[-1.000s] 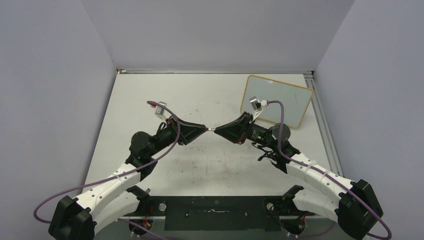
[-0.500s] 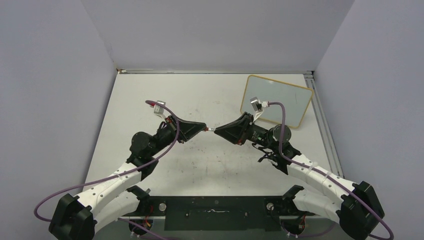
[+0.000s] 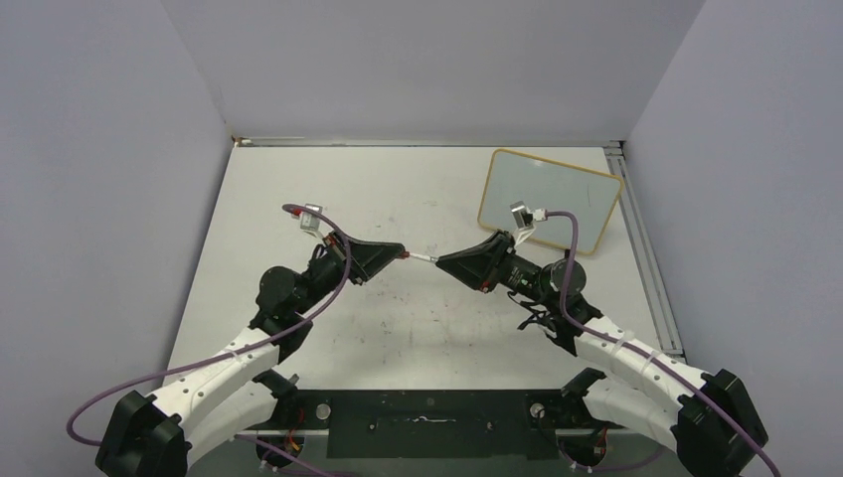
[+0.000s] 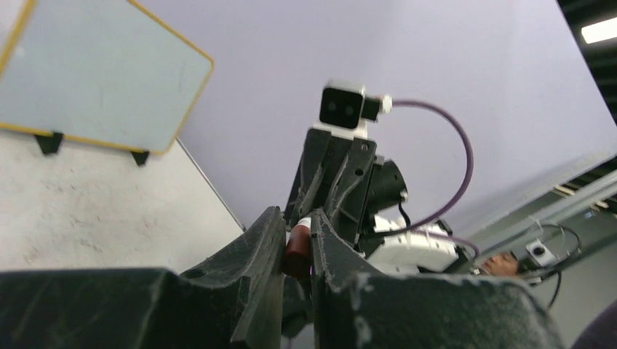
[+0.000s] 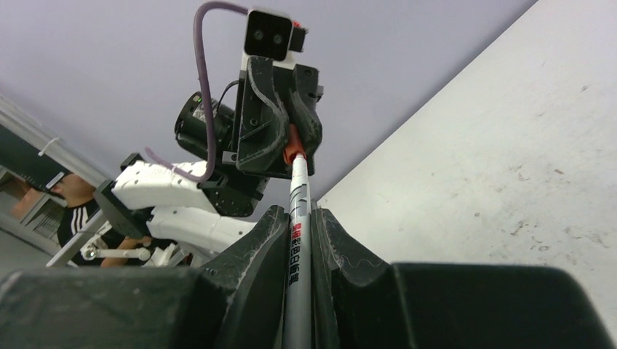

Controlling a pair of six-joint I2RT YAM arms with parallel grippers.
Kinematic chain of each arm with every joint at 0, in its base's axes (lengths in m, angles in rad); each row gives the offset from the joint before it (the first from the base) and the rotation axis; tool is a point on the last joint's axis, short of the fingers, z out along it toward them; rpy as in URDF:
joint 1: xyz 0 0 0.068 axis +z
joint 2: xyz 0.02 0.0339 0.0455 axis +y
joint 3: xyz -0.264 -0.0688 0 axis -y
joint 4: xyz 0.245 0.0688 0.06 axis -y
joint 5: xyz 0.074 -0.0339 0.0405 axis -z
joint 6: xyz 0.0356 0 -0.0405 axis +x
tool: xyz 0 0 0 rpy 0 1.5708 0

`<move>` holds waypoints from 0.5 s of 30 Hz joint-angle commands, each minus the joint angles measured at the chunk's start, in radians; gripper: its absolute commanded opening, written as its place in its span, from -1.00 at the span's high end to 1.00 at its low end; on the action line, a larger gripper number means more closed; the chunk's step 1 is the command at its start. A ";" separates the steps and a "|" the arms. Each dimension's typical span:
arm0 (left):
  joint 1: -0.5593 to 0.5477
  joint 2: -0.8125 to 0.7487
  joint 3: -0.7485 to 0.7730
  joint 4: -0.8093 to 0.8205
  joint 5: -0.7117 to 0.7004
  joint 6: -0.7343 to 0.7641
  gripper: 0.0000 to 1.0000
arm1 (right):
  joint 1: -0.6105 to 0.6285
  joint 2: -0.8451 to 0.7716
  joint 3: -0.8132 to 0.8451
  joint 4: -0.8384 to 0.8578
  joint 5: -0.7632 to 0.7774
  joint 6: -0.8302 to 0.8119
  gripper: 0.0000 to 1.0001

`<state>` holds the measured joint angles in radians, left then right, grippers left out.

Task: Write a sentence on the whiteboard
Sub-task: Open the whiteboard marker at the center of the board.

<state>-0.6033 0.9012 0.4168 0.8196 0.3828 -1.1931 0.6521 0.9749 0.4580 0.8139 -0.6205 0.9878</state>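
I should now pull with my left gripper, as the marker's red cap and white body (image 3: 420,257) line up, until the cap clears, then release it over the open tabletop (image 3: 400,279).
The whiteboard (image 3: 550,199) stands at the back right of the table, wood-framed with a blank face; no sentence shows on it. It also appears in the left wrist view as the whiteboard (image 4: 94,80), on small black feet. Above mid-table the two grippers face each other tip to tip. My right gripper (image 3: 444,261) (image 5: 298,218) is shut on a white marker (image 5: 297,240) by its barrel. My left gripper (image 3: 401,254) (image 4: 297,222) is shut on the marker's red cap (image 4: 297,251) (image 5: 292,150). A short stretch of white barrel (image 3: 423,258) shows between them.
The white table (image 3: 398,189) is scuffed with faint marks. Grey walls enclose it on three sides, and a metal rail (image 3: 648,258) runs along the right edge. A black mounting plate (image 3: 427,422) lies between the arm bases at the near edge.
The left gripper has shut on the red cap. The two grippers have drawn slightly apart, the right one toward the right, so more white barrel shows between them.
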 commanded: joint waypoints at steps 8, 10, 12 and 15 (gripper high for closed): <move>0.081 -0.066 -0.011 0.093 -0.138 -0.006 1.00 | -0.058 -0.084 0.006 -0.037 0.051 -0.048 0.89; 0.109 -0.081 -0.006 0.070 -0.128 0.002 1.00 | -0.063 -0.125 0.033 -0.170 0.081 -0.121 0.89; 0.137 -0.096 0.020 -0.013 -0.111 0.059 1.00 | -0.066 -0.173 0.069 -0.326 0.133 -0.207 0.89; 0.146 -0.094 0.101 -0.278 -0.128 0.225 1.00 | -0.068 -0.232 0.124 -0.525 0.248 -0.324 0.89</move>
<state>-0.4728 0.8165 0.4149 0.7811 0.2672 -1.1458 0.5934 0.8185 0.4812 0.5320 -0.5171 0.8494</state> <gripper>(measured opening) 0.136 0.157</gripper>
